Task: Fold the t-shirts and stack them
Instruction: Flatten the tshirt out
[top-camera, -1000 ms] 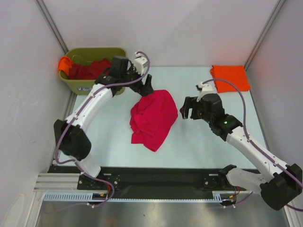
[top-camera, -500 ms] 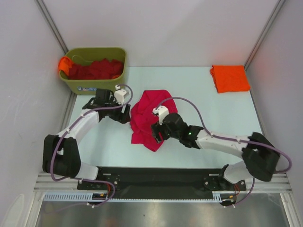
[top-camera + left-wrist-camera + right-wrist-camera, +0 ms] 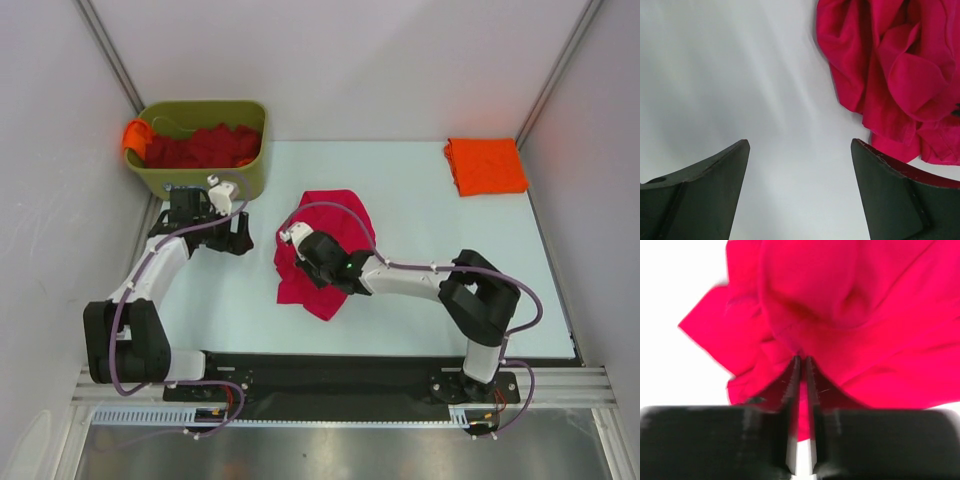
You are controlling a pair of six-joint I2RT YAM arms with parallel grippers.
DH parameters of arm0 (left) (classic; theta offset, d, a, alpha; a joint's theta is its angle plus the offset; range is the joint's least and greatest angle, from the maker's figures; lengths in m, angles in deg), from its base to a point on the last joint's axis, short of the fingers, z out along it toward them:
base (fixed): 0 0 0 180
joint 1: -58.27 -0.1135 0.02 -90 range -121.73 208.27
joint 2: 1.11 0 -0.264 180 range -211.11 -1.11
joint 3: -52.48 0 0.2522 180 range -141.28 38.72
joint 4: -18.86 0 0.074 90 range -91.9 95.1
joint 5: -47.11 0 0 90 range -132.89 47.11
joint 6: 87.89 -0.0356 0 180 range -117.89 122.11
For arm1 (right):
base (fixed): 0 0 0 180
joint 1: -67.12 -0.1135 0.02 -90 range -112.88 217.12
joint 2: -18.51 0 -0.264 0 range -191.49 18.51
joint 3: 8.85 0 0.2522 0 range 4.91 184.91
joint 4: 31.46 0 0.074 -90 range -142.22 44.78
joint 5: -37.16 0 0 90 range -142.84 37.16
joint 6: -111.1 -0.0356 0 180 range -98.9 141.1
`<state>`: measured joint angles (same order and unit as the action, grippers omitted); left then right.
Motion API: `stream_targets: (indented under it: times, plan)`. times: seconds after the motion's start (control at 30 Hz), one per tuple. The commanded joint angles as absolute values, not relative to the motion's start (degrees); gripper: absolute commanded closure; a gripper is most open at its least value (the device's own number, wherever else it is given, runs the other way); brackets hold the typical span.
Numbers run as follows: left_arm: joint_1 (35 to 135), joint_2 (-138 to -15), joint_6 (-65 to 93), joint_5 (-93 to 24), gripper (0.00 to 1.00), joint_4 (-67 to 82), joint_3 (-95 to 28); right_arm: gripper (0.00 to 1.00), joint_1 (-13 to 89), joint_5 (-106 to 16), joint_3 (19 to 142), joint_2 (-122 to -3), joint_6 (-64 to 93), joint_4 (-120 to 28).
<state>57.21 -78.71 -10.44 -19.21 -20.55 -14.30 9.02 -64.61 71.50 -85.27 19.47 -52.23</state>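
Note:
The crimson-pink t-shirt (image 3: 338,222) will open out much wider and hang between the robot's grippers when they lift and spread it, because loose folds (image 3: 912,82) overlap in a small heap.
A crumpled crimson-pink t-shirt (image 3: 300,288) lies mid-table. My right gripper (image 3: 300,255) reaches across it from the right, shut on a fold near its left edge. In the right wrist view the jaws (image 3: 801,360) pinch the pink cloth (image 3: 850,305). My left gripper (image 3: 238,240) hovers open over bare table to the left of the shirt, apart from it. Its fingers (image 3: 715,190) hold nothing, with the shirt (image 3: 890,75) ahead to the right. A folded orange t-shirt (image 3: 485,165) lies at the back right. Dark red t-shirts (image 3: 200,148) fill the bin.
The olive-green bin (image 3: 250,170) stands at the back left, just behind my left gripper, with an orange cloth (image 3: 135,135) hanging over its left rim. Frame posts and grey walls close in the table on the left, right and back.
My right arm swung left from the table's right half onto the crimson shirt and shut on its cloth. My left gripper drew back from the shirt's top edge to the left and front.

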Motion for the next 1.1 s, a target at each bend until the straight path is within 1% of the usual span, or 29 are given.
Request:
stream_targets:
  times: [0.0,0.13,0.23,0.27,0.3,0.33,0.4,0.47,0.5,0.57,0.6,0.63,0.7,0.73,0.8,0.83,0.93,0.97,1.03,1.07]
  plan:
    - [56.6,-77.0,-11.3,-17.1,0.12,-21.7,-16.5,0.99,9.6,-67.6,77.7,-85.3,18.5,-57.2]
    - [56.5,-76.9,-11.6,-15.8,0.12,-22.6,-18.0,1.00,11.5,-68.7,83.6,-80.8,15.6,-63.9]
    - [56.6,-77.0,-11.7,-14.4,0.12,-23.5,-20.2,1.00,18.1,-67.7,85.0,-73.4,10.0,-68.7]
    - [56.8,-77.2,-11.7,-14.0,0.13,-23.5,-20.7,1.00,20.4,-65.9,83.0,-68.4,7.2,-69.6]
    - [57.0,-77.3,-11.7,-13.6,0.15,-23.9,-21.2,1.00,25.6,-64.9,81.3,-66.0,6.2,-70.6]
    - [57.3,-77.5,-11.7,-13.4,0.17,-24.1,-21.9,1.00,27.7,-64.2,79.4,-63.5,5.6,-70.9]
    - [57.8,-78.1,-12.3,-13.4,0.20,-24.6,-22.5,1.00,34.1,-63.7,72.5,-55.7,4.1,-72.1]
    - [61.2,-79.0,-13.1,-14.4,0.21,-25.3,-23.3,1.00,39.2,-60.2,68.0,-50.7,2.6,-73.0]
    - [63.6,-79.3,-13.9,-15.0,0.21,-26.0,-23.5,1.00,44.5,-58.4,64.1,-46.0,1.1,-73.5]
    - [66.7,-80.6,-15.0,-16.0,0.21,-26.8,-23.9,1.00,48.8,-54.6,60.6,-41.9,-0.7,-73.3]
    - [70.2,-81.0,-16.7,-16.8,0.21,-27.7,-23.9,1.00,51.1,-53.8,57.0,-38.1,-1.8,-73.0]
    - [72.0,-82.1,-17.6,-17.3,0.21,-27.9,-23.7,1.00,55.1,-53.4,55.6,-37.0,-2.2,-73.1]
    - [76.1,-83.5,-18.9,-18.4,0.19,-28.2,-23.3,1.00,59.4,-50.3,52.8,-35.2,-2.7,-73.6]
    - [77.2,-84.8,-19.3,-18.7,0.19,-28.1,-22.9,1.00,63.3,-48.8,50.7,-34.5,-3.1,-74.0]
    - [79.4,-86.4,-20.9,-20.6,0.17,-27.9,-22.5,1.00,66.7,-47.1,49.1,-34.6,-3.2,-75.0]
    - [79.9,-88.2,-21.3,-21.4,0.17,-27.9,-22.1,1.00,70.1,-45.9,47.7,-34.9,-3.0,-75.3]
    - [81.8,-91.7,-22.9,-25.8,0.15,-26.7,-21.3,1.00,72.5,-44.7,45.8,-35.5,-2.4,-75.0]
    - [82.3,-92.5,-23.3,-27.1,0.11,-24.8,-21.1,1.00,72.7,-44.7,45.5,-35.9,-2.1,-74.4]
    - [83.2,-94.7,-23.4,-29.3,0.10,-22.8,-21.5,1.00,72.7,-44.6,45.3,-36.2,-1.8,-73.8]
    - [83.5,-95.3,-23.4,-30.2,0.07,-21.2,-21.8,1.00,72.7,-44.7,45.3,-36.6,-1.7,-73.5]
